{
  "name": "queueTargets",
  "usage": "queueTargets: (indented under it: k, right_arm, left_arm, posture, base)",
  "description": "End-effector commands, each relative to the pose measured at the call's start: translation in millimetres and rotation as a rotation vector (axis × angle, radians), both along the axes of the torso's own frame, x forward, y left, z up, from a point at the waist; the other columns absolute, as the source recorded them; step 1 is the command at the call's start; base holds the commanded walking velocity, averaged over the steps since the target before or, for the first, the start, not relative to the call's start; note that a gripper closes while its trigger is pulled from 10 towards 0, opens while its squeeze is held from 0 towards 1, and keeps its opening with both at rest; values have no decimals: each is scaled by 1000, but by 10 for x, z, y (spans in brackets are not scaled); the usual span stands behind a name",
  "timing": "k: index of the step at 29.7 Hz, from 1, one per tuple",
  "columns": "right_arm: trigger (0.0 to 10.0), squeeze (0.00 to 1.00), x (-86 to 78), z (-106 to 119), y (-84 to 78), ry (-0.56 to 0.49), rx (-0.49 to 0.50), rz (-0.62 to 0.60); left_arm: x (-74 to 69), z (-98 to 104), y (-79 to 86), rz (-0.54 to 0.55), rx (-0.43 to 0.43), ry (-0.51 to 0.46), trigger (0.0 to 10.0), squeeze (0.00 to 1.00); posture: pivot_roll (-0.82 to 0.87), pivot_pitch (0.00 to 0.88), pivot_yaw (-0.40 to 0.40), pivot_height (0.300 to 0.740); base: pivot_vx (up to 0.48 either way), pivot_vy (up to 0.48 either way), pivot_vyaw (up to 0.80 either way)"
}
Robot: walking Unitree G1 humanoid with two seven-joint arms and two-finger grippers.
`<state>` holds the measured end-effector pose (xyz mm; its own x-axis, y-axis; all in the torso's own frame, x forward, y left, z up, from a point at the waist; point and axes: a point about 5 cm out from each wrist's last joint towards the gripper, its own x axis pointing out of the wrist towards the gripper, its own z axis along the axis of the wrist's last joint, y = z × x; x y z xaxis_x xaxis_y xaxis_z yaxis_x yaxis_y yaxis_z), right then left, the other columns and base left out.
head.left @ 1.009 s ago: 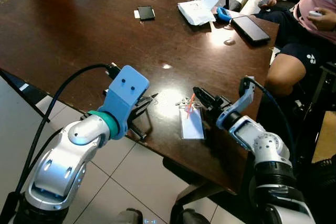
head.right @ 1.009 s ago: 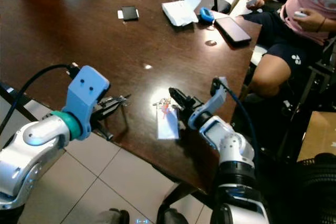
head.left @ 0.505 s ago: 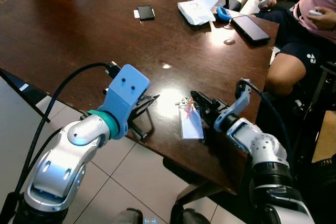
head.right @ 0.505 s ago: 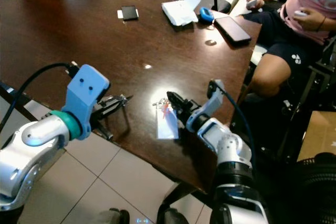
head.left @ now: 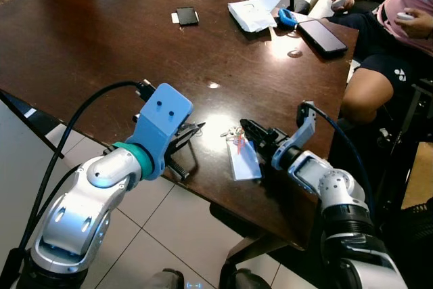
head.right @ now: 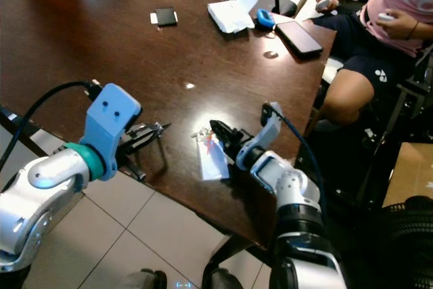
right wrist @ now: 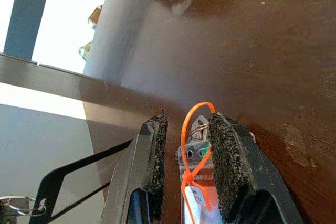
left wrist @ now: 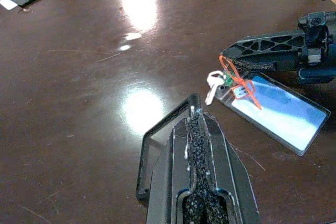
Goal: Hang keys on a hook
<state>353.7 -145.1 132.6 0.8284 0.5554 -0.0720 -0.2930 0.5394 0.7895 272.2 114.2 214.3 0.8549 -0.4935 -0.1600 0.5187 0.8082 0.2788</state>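
Observation:
The orange loop (right wrist: 184,136) already keeps a round arch (right wrist: 200,105) above its knot, so it should stay standing open past the robot's fingers when the robot carries the keys.
A bunch of keys (head.left: 232,131) with an orange loop (left wrist: 237,80) and a pale blue card tag (head.left: 245,160) lies on the dark wooden table (head.left: 101,45) near its front edge. My right gripper (head.left: 247,127) lies low over the tag. It is open, its fingers (right wrist: 223,145) on either side of the orange loop (right wrist: 195,129). My left gripper (head.left: 192,128) hovers at the table's edge, left of the keys. It is shut on a black wire hook frame (left wrist: 157,135), which hangs down from its fingertips (left wrist: 195,119).
A black phone (head.left: 323,36), a white packet (head.left: 254,13), a blue object (head.left: 287,17) and a small black device (head.left: 187,16) lie at the far side. A person (head.left: 406,5) sits at the right end of the table. Tiled floor (head.left: 169,235) lies below the front edge.
My right gripper has moved left over the tag, up to the keys, and the orange loop now sits between its fingers. The keys have shifted slightly left. The left arm has held still.

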Motion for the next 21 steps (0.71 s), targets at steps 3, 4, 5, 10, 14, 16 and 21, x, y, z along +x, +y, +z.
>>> queueTargets:
  k: [3, 4, 5, 10, 14, 16, 21]
  right_arm:
    - [10000, 0, -8, -10, 58, 20, -3, 41]
    - [10000, 0, -9, -4, 63, 20, -2, 45]
    - [10000, 0, -15, -3, 68, 21, 0, 51]
    - [10000, 0, -78, -33, 91, 38, 10, 83]
    - [10000, 0, -110, -37, 104, 40, 20, 99]
    - [10000, 0, -145, -2, 130, 24, 35, 120]
    - [10000, 0, -165, 38, 149, 12, 49, 133]
  left_arm:
    - [-21, -41, 18, 7, -1, 20, 10000, 0]
    - [-21, -42, 20, 7, -1, 20, 10000, 0]
    - [-21, -42, 20, 7, -1, 20, 10000, 0]
    - [-25, -47, 13, 8, -3, 21, 10000, 0]
    - [-27, -51, 10, 8, -4, 21, 10000, 0]
    - [-28, -53, 9, 8, -4, 21, 10000, 0]
    - [-28, -55, 7, 8, -5, 21, 10000, 0]
  posture:
    - [144, 139, 62, 740]
    - [144, 139, 62, 740]
    - [144, 139, 62, 740]
    - [141, 142, 50, 740]
    - [137, 141, 47, 740]
    - [136, 139, 46, 740]
    - [135, 138, 45, 740]
  base:
    - [0, 0, 0]
    - [0, 0, 0]
    - [0, 0, 0]
    - [0, 0, 0]
    - [0, 0, 0]
    - [0, 0, 0]
    - [0, 0, 0]
